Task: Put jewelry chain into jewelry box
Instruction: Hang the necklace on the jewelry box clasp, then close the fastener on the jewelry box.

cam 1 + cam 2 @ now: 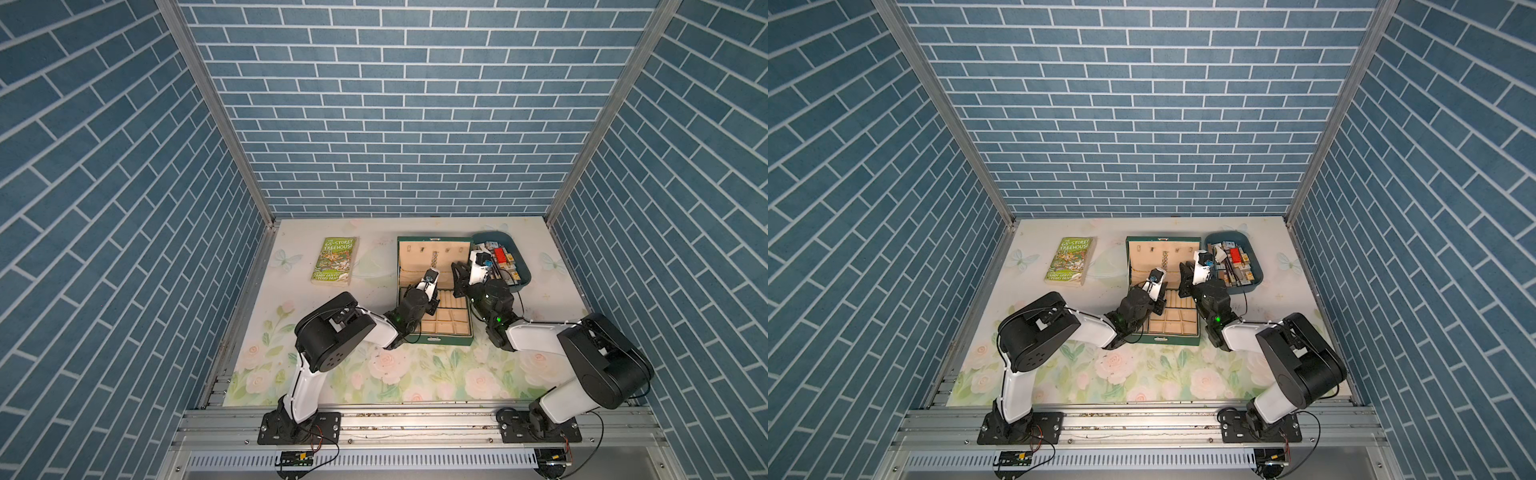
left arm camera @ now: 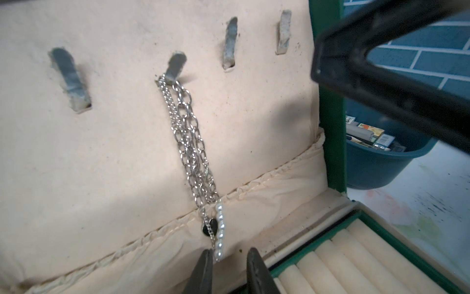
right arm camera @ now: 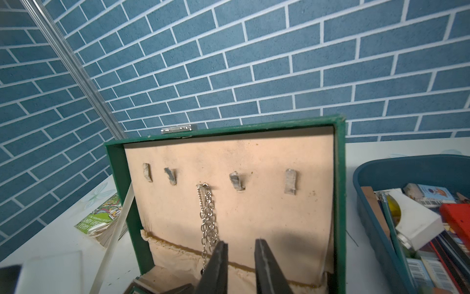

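The jewelry chain is hanging from the upright lid's middle hook (image 1: 435, 253), so my left gripper should go behind the lid (image 1: 425, 231) and my right gripper should reach for the top of the chain.
The dark green jewelry box (image 1: 432, 340) (image 1: 1168, 340) stands open at the middle back of the table, its beige lid upright. The silvery jewelry chain (image 2: 189, 142) (image 3: 208, 219) hangs doubled from the lid's middle hook, with a small dark piece and a short pearl strand (image 2: 220, 229) at its lower end. My left gripper (image 2: 229, 252) is open just below that end; the pearls lie beside one fingertip and nothing is gripped. My right gripper (image 3: 240, 242) is open in front of the lid, and one finger (image 3: 216, 264) covers the chain's lower part.
A blue tray (image 1: 524, 266) full of small items stands right of the box, close to the right arm. A green paperback (image 1: 334, 261) lies at the back left. Ring rolls (image 2: 343, 254) and square compartments fill the box's base under the left wrist.
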